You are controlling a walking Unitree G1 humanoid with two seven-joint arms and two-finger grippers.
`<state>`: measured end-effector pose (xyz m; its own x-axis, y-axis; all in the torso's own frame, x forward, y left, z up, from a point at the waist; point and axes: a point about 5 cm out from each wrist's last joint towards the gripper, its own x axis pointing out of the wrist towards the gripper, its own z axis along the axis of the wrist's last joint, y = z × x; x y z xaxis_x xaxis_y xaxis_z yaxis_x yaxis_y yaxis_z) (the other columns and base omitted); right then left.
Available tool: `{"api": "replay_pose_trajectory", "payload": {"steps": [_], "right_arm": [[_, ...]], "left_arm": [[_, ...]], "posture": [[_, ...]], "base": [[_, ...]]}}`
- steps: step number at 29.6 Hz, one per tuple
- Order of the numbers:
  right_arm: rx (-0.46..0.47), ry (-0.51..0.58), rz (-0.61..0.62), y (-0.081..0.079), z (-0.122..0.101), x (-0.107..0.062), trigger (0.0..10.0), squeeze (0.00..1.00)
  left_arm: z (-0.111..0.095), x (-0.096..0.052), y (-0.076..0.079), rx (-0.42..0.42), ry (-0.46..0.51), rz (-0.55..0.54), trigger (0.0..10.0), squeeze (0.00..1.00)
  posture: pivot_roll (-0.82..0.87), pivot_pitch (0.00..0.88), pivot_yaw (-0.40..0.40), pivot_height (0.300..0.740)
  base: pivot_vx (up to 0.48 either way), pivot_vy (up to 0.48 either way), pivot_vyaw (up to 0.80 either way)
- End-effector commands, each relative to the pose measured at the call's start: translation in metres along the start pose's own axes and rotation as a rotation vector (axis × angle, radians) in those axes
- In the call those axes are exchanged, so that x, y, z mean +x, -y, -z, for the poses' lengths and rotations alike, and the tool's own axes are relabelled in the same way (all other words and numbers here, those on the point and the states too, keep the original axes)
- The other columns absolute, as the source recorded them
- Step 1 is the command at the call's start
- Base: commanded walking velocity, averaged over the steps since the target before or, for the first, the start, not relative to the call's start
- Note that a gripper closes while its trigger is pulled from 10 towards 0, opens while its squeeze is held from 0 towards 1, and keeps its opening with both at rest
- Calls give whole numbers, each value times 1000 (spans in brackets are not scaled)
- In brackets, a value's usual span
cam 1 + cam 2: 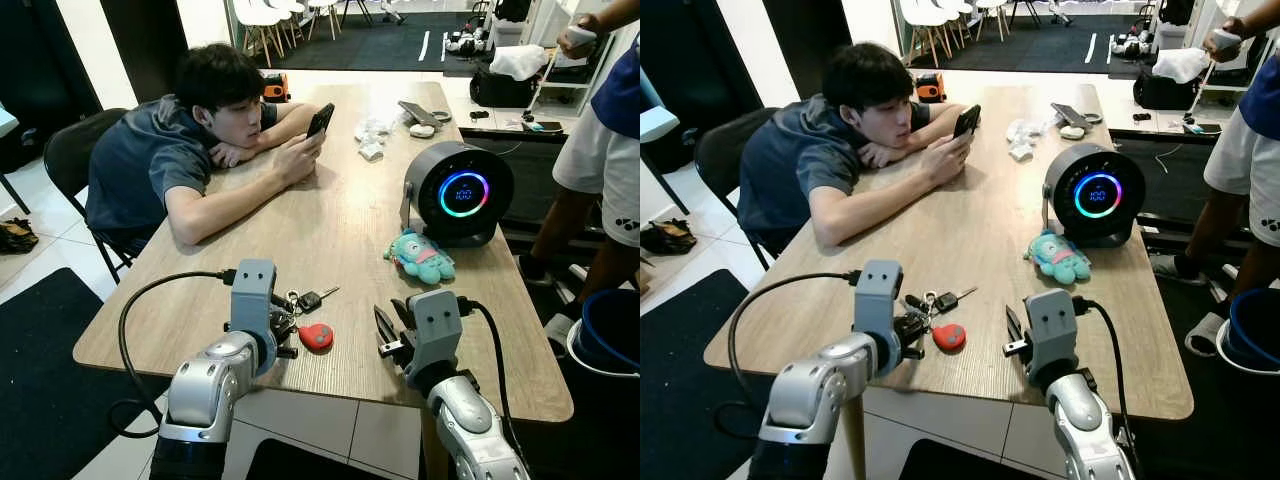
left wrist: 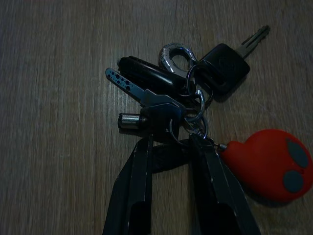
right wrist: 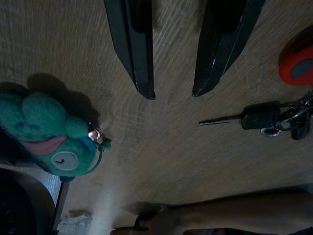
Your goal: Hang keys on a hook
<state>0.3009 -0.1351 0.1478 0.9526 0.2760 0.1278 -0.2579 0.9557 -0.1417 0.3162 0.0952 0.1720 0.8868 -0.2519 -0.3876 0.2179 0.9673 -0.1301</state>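
My gripper will lift the keys and the red fob (image 1: 316,338) together, because interlocked metal rings (image 2: 197,115) join them. The red fob will follow and dangle with the keys.
A bunch of keys (image 1: 300,300) with a black car key (image 2: 222,66) and a red fob (image 1: 316,336) lies flat on the wooden table (image 1: 330,220), near its front edge. My left gripper (image 2: 171,141) is low over the bunch. It is open, and its fingertips (image 2: 145,147) straddle a black key head and the ring. My right gripper (image 1: 392,328) hovers open over bare wood to the right of the keys, with nothing between its fingers (image 3: 142,73).
A teal plush toy (image 1: 420,257) and a round grey device with a glowing ring (image 1: 458,192) stand right of centre. A seated person (image 1: 170,150) leans on the table's left side holding a phone (image 1: 320,120). Another person (image 1: 605,160) stands at right beside a blue bucket (image 1: 612,330).
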Motion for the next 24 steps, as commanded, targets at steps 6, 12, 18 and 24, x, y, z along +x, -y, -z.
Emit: {"api": "replay_pose_trajectory", "payload": {"steps": [6, 12, 18, 24], "right_arm": [[11, -21, 2, -2, 5, -4, 10000, 0], [11, -21, 4, -2, 5, -4, 10000, 0], [10, -20, 2, -1, 4, -3, 10000, 0], [10, -20, 0, -2, 4, -2, 10000, 0]], "left_arm": [[12, 4, -2, -9, -55, -32, 8745, 0], [16, 4, -3, -4, -71, -44, 5569, 0], [14, 3, 5, -8, -65, -36, 5922, 0], [5, 2, 18, 29, -28, -13, 10000, 0]], "posture": [[-20, 241, 122, 740], [-18, 243, 121, 740], [-17, 243, 118, 740], [-17, 244, 118, 740]], "base": [[0, 0, 0], [0, 0, 0], [0, 0, 0], [0, 0, 0]]}}
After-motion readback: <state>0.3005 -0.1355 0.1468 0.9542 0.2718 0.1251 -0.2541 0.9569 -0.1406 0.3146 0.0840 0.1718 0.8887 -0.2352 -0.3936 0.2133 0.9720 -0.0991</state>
